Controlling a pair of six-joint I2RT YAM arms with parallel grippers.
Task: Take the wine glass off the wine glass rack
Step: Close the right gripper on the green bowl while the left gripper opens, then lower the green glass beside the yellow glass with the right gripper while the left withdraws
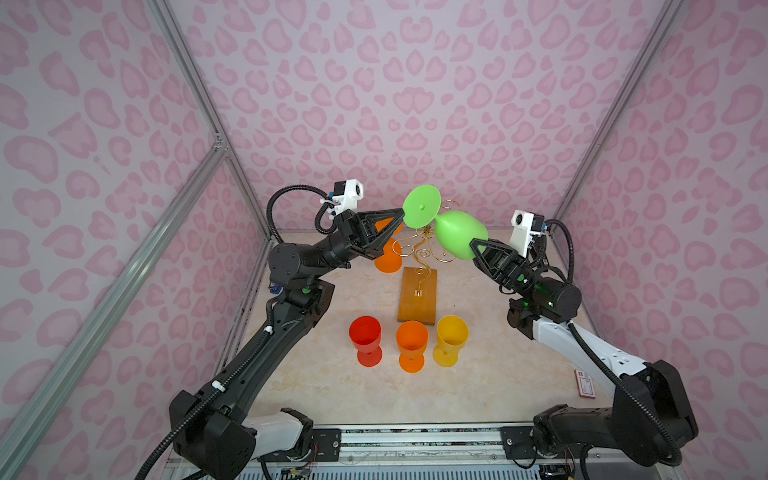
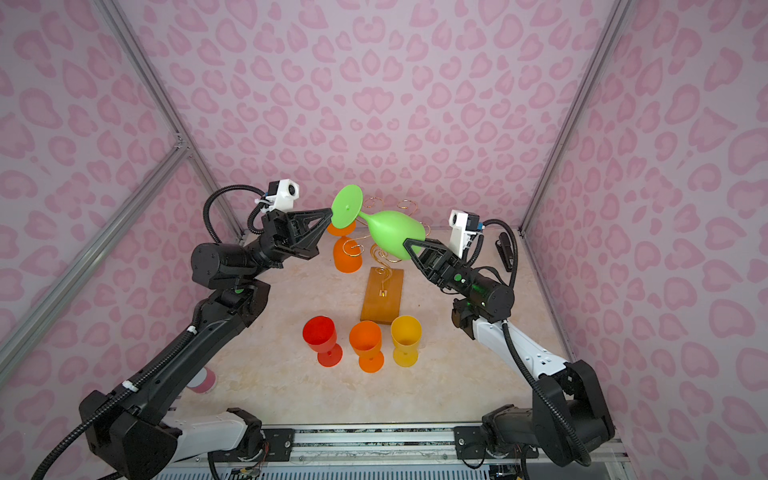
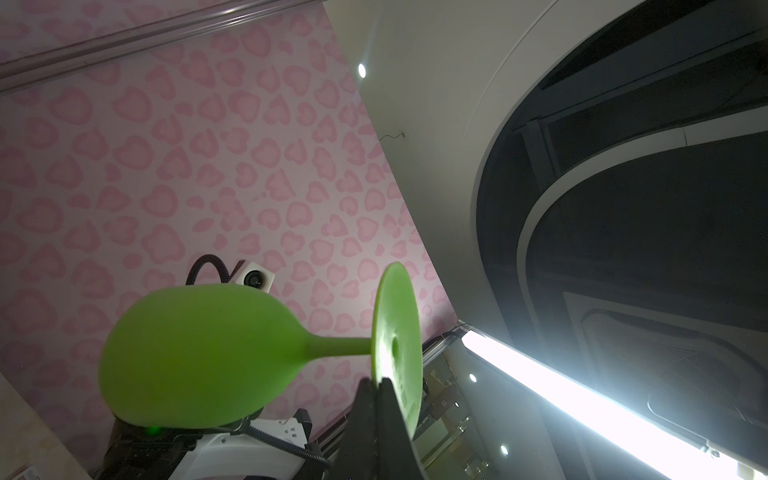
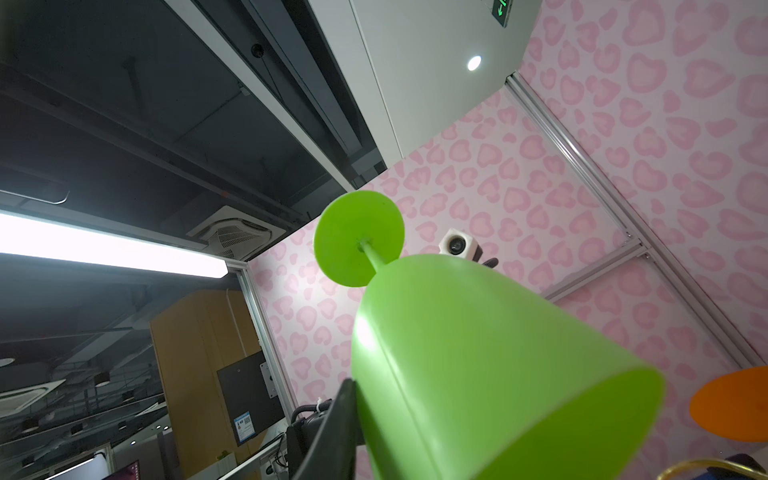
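The robot's left gripper is pinching the foot (image 1: 422, 206) the green wine glass must stand on, so the left gripper should open before the right gripper puts the green wine glass down next to the yellow glass.
A green wine glass (image 1: 459, 239) lies on its side in the air, above the gold wire wine glass rack (image 1: 419, 249) and apart from it. My left gripper (image 1: 402, 214) is shut on the edge of the glass's round foot (image 3: 395, 332). My right gripper (image 1: 476, 244) is shut on the bowl's rim. In the right wrist view one finger (image 4: 345, 399) presses on the bowl's outer wall (image 4: 478, 353), and the other finger is hidden. The rack's wooden base (image 1: 417, 299) stands mid-table. An orange glass (image 1: 388, 257) hangs upside down on the rack's left side.
Three glasses stand upright in a row in front of the rack base: red (image 1: 365, 338), orange (image 1: 411, 343) and yellow (image 1: 451, 338). A red and white card (image 1: 585, 383) lies at the table's right edge. A black tool (image 2: 505, 251) lies back right, a pink-white cylinder (image 2: 203, 380) front left.
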